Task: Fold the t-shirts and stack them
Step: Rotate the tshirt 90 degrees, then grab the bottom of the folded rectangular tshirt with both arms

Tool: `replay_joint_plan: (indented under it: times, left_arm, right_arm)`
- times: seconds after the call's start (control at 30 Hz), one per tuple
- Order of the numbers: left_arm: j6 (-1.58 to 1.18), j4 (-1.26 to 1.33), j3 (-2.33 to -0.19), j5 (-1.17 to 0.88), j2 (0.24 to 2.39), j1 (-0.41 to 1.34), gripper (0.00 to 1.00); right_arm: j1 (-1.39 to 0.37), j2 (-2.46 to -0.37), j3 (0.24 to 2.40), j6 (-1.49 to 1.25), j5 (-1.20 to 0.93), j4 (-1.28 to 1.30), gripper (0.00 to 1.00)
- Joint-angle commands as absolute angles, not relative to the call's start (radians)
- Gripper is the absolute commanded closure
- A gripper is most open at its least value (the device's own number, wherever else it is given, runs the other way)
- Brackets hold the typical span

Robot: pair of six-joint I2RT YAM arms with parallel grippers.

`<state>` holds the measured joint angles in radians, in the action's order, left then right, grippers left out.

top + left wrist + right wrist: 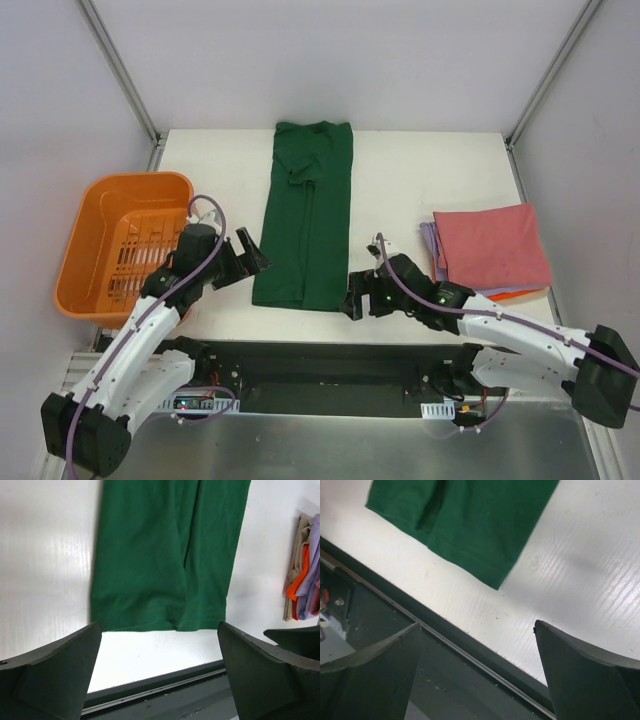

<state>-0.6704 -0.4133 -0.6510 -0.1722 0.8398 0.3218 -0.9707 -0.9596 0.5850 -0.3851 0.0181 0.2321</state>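
Note:
The dark green t-shirt lies loose and its collar end [314,131] is free. The t-shirt's whole strip [325,240] will slide along when I pull the t-shirt's near hem.
The dark green t-shirt [305,215] lies on the white table, folded lengthwise into a long strip, collar at the far end. Its near hem shows in the left wrist view [165,555] and its near right corner in the right wrist view [465,520]. My left gripper [252,262] is open and empty, just left of the hem. My right gripper [362,295] is open and empty, just right of the hem at the table's near edge. A stack of folded shirts sits at the right, pink-red [492,248] on top, lavender and orange edges [302,575] below.
An orange slotted plastic basket [90,235] stands on the table's left side. The table's near edge with a dark metal rail [445,645] runs under both grippers. Grey walls and frame posts enclose the back.

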Motion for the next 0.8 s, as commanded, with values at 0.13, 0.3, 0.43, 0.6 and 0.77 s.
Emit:
replay_joint_plan:
  times: [0.13, 0.3, 0.43, 0.6, 0.77]
  left_arm:
    - [-0.762, -0.493, -0.471, -0.158, 0.726, 0.33, 0.03]
    - [-0.747, -0.431, -0.445, -0.152, 0.82, 0.33, 0.1]
    - [-0.739, -0.324, -0.437, -0.204, 0.942, 0.33, 0.19]
    - [-0.687, -0.278, -0.477, -0.186, 1.086, 0.328, 0.31]
    - [-0.673, -0.264, -0.479, -0.193, 1.178, 0.33, 0.61]
  right_arm:
    - [-0.994, -1.166, 0.666, -0.368, 0.037, 0.127, 0.04]
    - [-1.002, -1.293, 0.713, -0.365, 0.058, 0.107, 0.04]
    - [-1.014, -1.368, 0.747, -0.362, 0.075, 0.107, 0.02]
    - [-1.019, -1.445, 0.773, -0.356, 0.094, 0.121, 0.04]
    - [-1.02, -1.491, 0.801, -0.362, 0.133, 0.163, 0.13]
